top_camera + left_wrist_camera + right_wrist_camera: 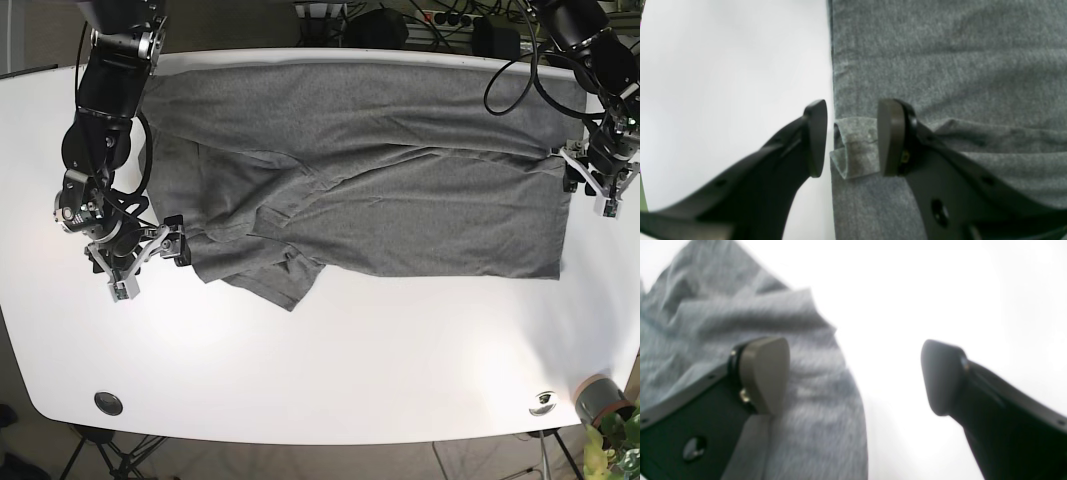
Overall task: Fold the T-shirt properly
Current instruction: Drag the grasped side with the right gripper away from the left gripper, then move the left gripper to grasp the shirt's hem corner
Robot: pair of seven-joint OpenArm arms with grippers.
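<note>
The grey T-shirt's rumpled flap (278,280) sticks out past the T-shirt's far edge (400,274). The flap will still poke out as a point when I fold that edge back toward my base.
The grey T-shirt (370,190) lies spread across the white table (350,370), partly folded, with a rumpled flap (270,275) at its far right. My left gripper (592,185) is at the shirt's left edge. In the left wrist view it (851,138) is open, and its fingers straddle a small turned-over bit of hem (855,150). My right gripper (148,257) is at the shirt's right edge. In the right wrist view it (857,376) is wide open, one finger (765,373) over the cloth (723,326), the other over bare table.
Cables and dark gear (400,20) run along the table's edge nearest my base. A black round disc (107,403) sits near the far right corner, and a small metal fitting (543,401) sits near the far left. A grey pot with a plant (600,405) stands off the far left corner.
</note>
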